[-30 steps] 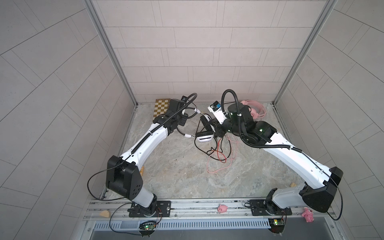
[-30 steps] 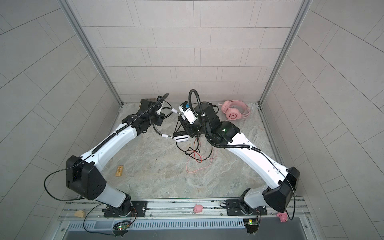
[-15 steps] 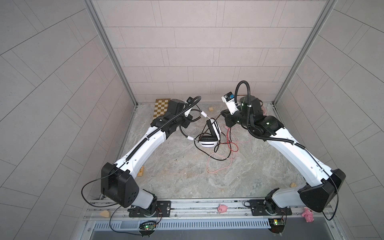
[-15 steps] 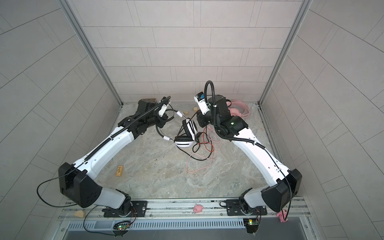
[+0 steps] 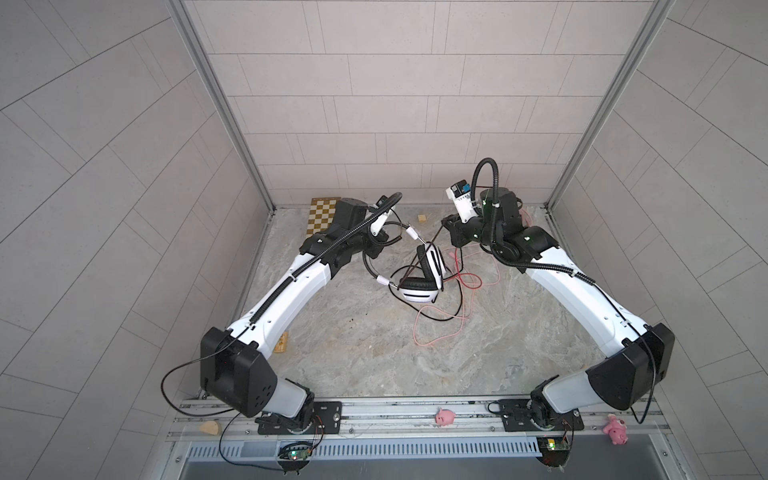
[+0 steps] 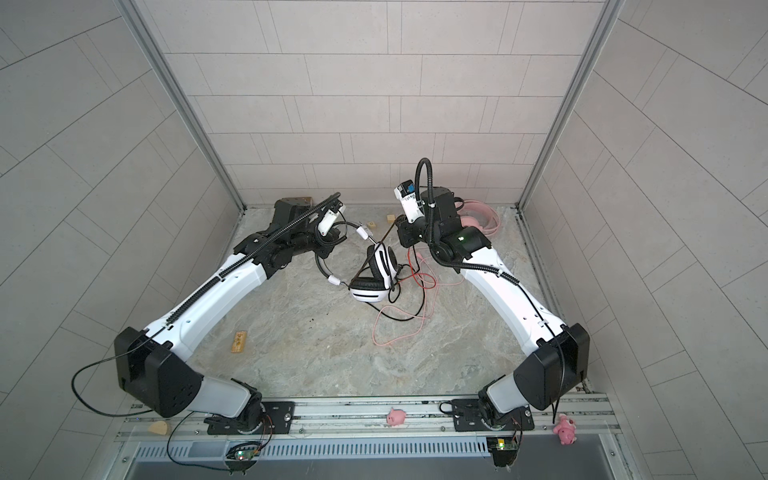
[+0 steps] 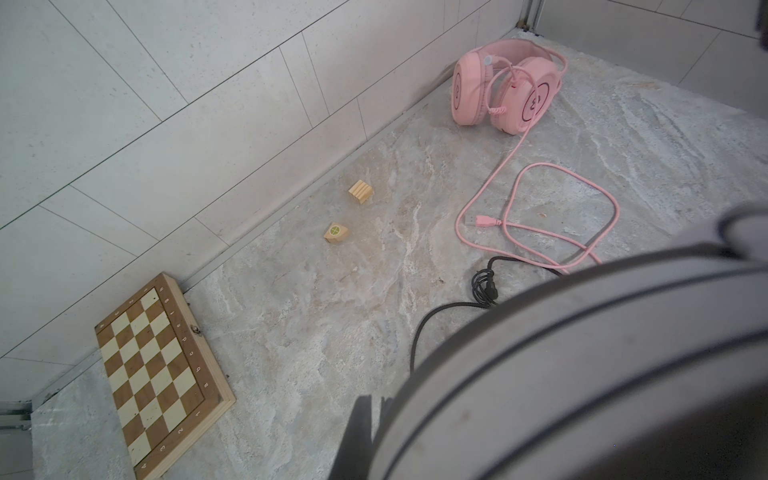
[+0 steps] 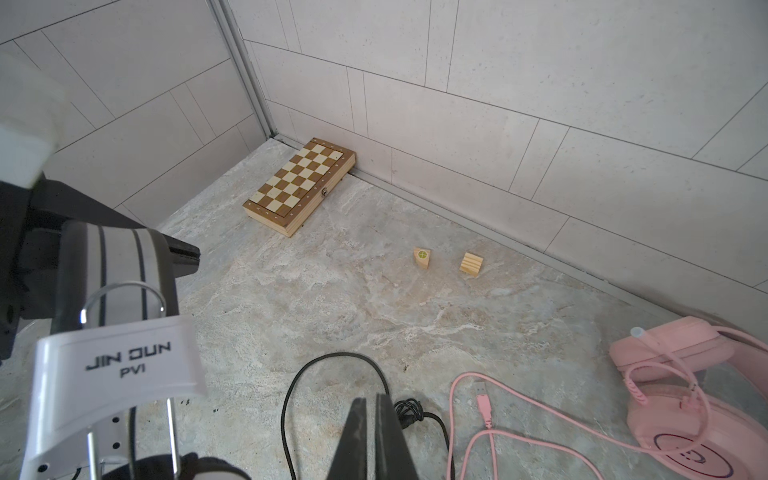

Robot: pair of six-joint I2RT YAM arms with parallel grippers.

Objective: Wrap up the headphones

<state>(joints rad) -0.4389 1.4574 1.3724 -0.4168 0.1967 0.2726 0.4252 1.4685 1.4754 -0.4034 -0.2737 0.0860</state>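
The black cord [image 5: 432, 240] is tight to the hanging ear cups. My right gripper should keep going down beside the white outer shell [image 5: 436, 260] and let go of the cord there.
The white headphones with black stripes [image 5: 415, 291] hang by their headband [image 8: 116, 266] from my left gripper [image 5: 374, 243], which is shut on the band; in the left wrist view the band [image 7: 582, 374] fills the space beside the gripper [image 7: 374, 401]. Near the back wall, my right gripper [image 5: 445, 222] is shut, and both top views show a taut black cord [image 5: 424, 253] running from its tips down to the ear cups. More black cord [image 8: 291, 399] and red cord [image 5: 465, 278] lie loose. The pink headphones [image 6: 478, 216] rest in the back right corner, their pink cord [image 6: 399, 332] trailing forward.
A folded chessboard [image 5: 322, 212] lies in the back left corner. Two small wooden blocks [image 8: 471, 264] [image 8: 422, 257] sit by the back wall, and a flat wooden piece [image 6: 239, 341] lies under the left arm. Pink pig toys [image 5: 444, 415] [image 5: 615, 430] sit on the front rail. Tiled walls enclose three sides.
My right gripper has drawn back from the ear cups toward the back wall, and the black cord now runs taut. The left gripper still holds the headband; the ear cups hang lower.
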